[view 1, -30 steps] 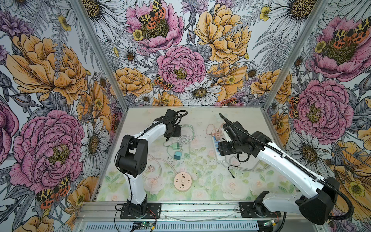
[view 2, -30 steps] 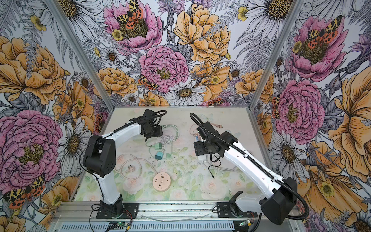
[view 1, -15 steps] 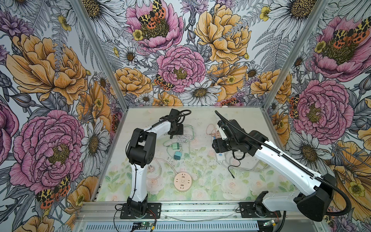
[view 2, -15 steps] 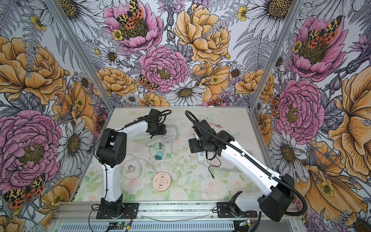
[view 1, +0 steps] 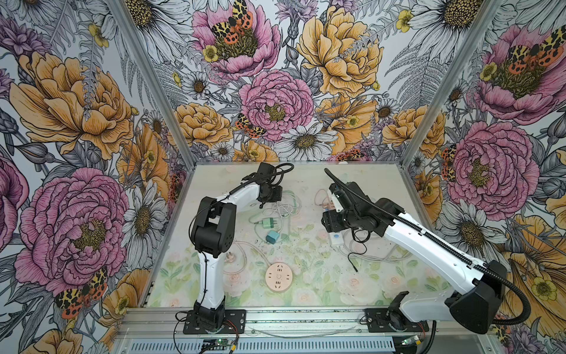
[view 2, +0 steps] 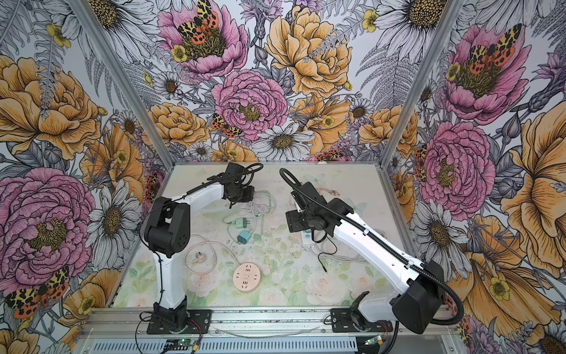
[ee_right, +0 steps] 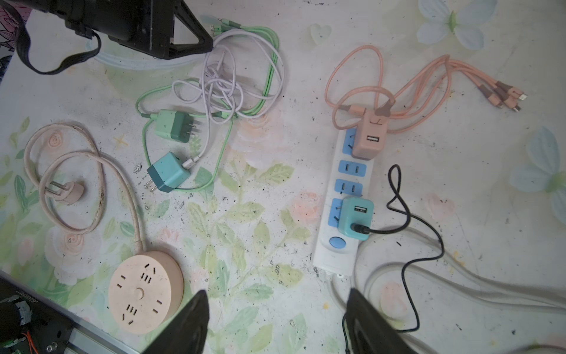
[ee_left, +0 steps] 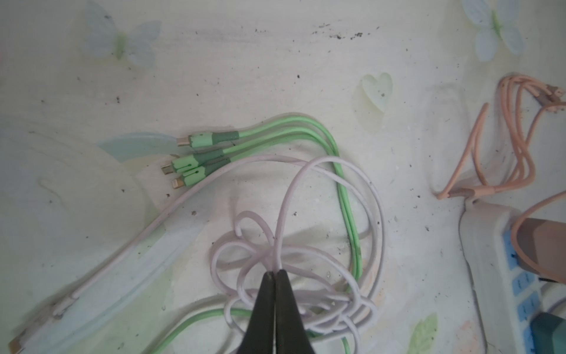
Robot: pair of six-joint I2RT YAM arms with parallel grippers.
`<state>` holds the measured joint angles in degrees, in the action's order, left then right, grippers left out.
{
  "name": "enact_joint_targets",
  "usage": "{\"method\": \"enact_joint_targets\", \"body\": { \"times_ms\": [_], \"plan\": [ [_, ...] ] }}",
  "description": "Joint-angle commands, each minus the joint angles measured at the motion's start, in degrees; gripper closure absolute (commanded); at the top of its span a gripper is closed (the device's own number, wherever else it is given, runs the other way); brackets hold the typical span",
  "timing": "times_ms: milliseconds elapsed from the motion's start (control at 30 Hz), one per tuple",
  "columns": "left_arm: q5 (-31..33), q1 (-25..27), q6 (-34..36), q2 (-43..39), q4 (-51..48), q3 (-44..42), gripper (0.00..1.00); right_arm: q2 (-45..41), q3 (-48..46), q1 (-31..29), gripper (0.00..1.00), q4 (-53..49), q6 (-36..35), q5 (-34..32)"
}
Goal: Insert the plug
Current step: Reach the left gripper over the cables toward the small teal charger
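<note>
The white cable's tangle (view 1: 288, 208) is lying across the green cables. Next, my left gripper pulls the tangle out of the way toward the power strip and then takes the teal charger plug (view 1: 273, 237) first.
Two loose plugs lie mid-table: a green charger plug (ee_right: 174, 125) (view 1: 269, 223) and a teal charger plug (ee_right: 168, 171) (view 1: 271, 237), the teal one with a white cable (ee_left: 306, 165) plugged into it. My left gripper (ee_left: 275, 272) (view 1: 275, 199) is shut, its tips pinching strands of that tangled white cable. The white power strip (ee_right: 333, 254) (view 1: 337, 239) has blue sockets; a pink adapter (ee_right: 367, 138) and a teal adapter (ee_right: 355, 219) sit in it, and two middle sockets are bare. My right gripper (ee_right: 275, 325) hangs open above the strip's near end, holding nothing.
A round pink socket (ee_right: 144, 294) (view 2: 246, 278) lies near the front edge, its pink corded plug (ee_right: 69, 193) to the left. Green multi-tip cables (ee_left: 199, 141) and pink cables (ee_right: 428, 85) trail toward the back. A black wire (ee_right: 404, 214) and grey cords cross the right side.
My left gripper has closed from open onto the white cable, after shifting a little toward the back right. The right gripper drifted slightly back and left, staying open.
</note>
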<state>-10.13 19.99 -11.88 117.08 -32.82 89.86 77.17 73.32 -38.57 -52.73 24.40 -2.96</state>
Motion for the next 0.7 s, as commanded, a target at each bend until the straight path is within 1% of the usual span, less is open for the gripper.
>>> {"method": "enact_joint_targets", "body": {
  "times_ms": [0, 133, 233, 267, 300, 433, 467, 533, 567, 600, 667],
  "plan": [
    [-2.3, 0.9, 0.6, -8.0, 1.2, -1.6, 1.0, -1.2, -0.3, 0.0, 0.29, 2.5, -0.2, -1.2],
    [-2.9, 1.2, 1.2, -11.7, 1.3, -3.8, 1.0, -0.3, -0.4, 0.0, 0.3, 3.5, 0.0, -0.8],
    [-3.8, 1.2, 1.1, -12.2, 1.2, -4.8, 1.0, 0.5, -0.4, 0.0, 0.31, 4.4, 0.2, -0.3],
    [-3.6, 1.2, 1.0, -14.4, 1.0, -5.0, 1.0, 0.8, -0.4, -0.1, 0.32, 4.8, 0.4, -0.2],
    [-2.9, 1.2, 0.5, -14.8, 0.5, -5.4, 1.0, 1.2, -0.5, 0.0, 0.33, 5.3, 0.5, 0.0],
    [-1.5, 1.1, -0.4, -16.1, -0.5, -8.0, 0.86, 2.9, -0.6, 0.0, 0.34, 7.2, 1.2, 0.8],
    [-0.9, 1.2, -0.4, -15.9, -0.5, -8.7, 0.79, 3.4, -0.6, 0.0, 0.35, 7.7, 1.5, 0.9],
    [-0.3, 1.2, -0.2, -14.8, -0.5, -9.4, 0.62, 4.7, -0.6, 0.0, 0.37, 9.2, 1.9, 1.4],
    [-0.3, 1.1, 0.1, -14.0, -0.4, -9.3, 0.56, 5.3, -0.4, 0.0, 0.37, 9.7, 2.1, 1.7],
    [-0.2, 1.1, 0.5, -13.4, -0.4, -9.0, 0.51, 5.9, -0.3, 0.0, 0.38, 10.5, 2.3, 2.1],
    [0.7, 1.1, 1.0, -9.4, -0.6, -8.0, 0.48, 7.1, 0.3, 0.0, 0.39, 11.6, 2.6, 2.3]
  ]
}}
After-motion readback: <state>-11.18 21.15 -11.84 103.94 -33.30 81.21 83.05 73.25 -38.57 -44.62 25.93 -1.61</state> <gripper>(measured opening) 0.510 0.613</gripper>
